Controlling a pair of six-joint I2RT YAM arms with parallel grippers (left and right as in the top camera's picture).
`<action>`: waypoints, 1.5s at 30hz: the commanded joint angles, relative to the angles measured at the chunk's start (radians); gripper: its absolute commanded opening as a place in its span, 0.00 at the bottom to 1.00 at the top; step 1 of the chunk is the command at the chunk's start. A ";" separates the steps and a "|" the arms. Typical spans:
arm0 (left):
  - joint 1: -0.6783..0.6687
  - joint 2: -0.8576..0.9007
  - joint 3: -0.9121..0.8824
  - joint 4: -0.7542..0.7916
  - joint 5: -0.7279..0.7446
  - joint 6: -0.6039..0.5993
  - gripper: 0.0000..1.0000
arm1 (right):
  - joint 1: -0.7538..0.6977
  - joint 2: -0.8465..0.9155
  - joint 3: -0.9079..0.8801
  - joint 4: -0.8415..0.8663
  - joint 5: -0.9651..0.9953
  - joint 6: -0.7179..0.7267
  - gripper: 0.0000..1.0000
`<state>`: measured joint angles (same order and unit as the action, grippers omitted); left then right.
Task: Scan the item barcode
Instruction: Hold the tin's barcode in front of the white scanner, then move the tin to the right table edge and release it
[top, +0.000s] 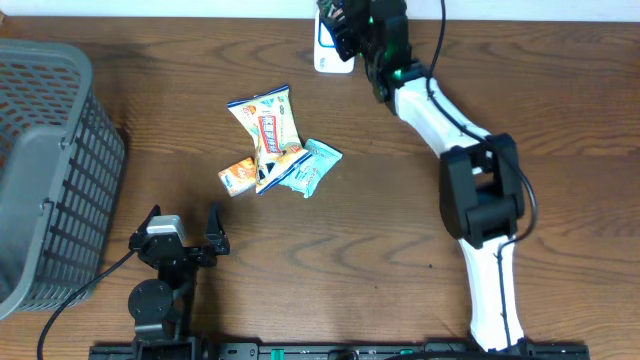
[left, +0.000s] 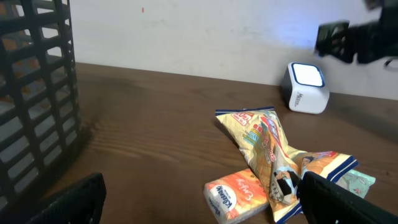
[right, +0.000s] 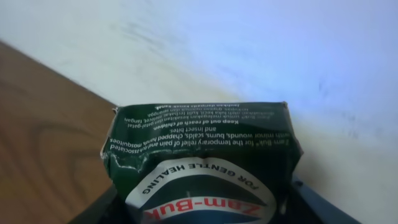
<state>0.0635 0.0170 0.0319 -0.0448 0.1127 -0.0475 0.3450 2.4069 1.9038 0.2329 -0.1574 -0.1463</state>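
The Zam-Buk box (right: 199, 155) sits square in my right gripper's fingers, and the table side (top: 612, 160) opposite the basket is clear. My right gripper should keep going there and let go of the box.
The item is a dark green Zam-Buk box (right: 199, 149), and my right gripper (right: 205, 211) is shut on it, a finger on each side. In the overhead view the right gripper (top: 350, 25) holds it at the table's far edge, right beside and above the white barcode scanner (top: 325, 52). The scanner (left: 305, 87) shows a lit top window in the left wrist view, with the box and right gripper (left: 339, 40) up to its right. The barcode itself is not visible. My left gripper (top: 183, 228) rests open near the front left, holding nothing.
A pile of snack packets (top: 275, 135) with an orange tissue pack (top: 237, 176) and a light blue packet (top: 312, 166) lies mid-table. A grey mesh basket (top: 50, 170) stands at the left edge. The snack packets (left: 264, 143) lie just ahead of the left gripper (left: 199, 205).
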 joint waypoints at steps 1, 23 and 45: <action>-0.002 -0.005 -0.027 -0.016 0.003 0.013 0.98 | -0.004 0.034 0.015 0.037 0.036 0.097 0.27; -0.002 -0.005 -0.027 -0.016 0.003 0.013 0.98 | -0.308 -0.243 0.185 -0.936 0.484 0.107 0.30; -0.002 -0.005 -0.027 -0.016 0.003 0.013 0.98 | -1.020 -0.067 0.164 -1.183 0.268 0.198 0.91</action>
<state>0.0635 0.0170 0.0319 -0.0448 0.1127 -0.0475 -0.6685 2.3657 2.0651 -0.9516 0.2451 0.0189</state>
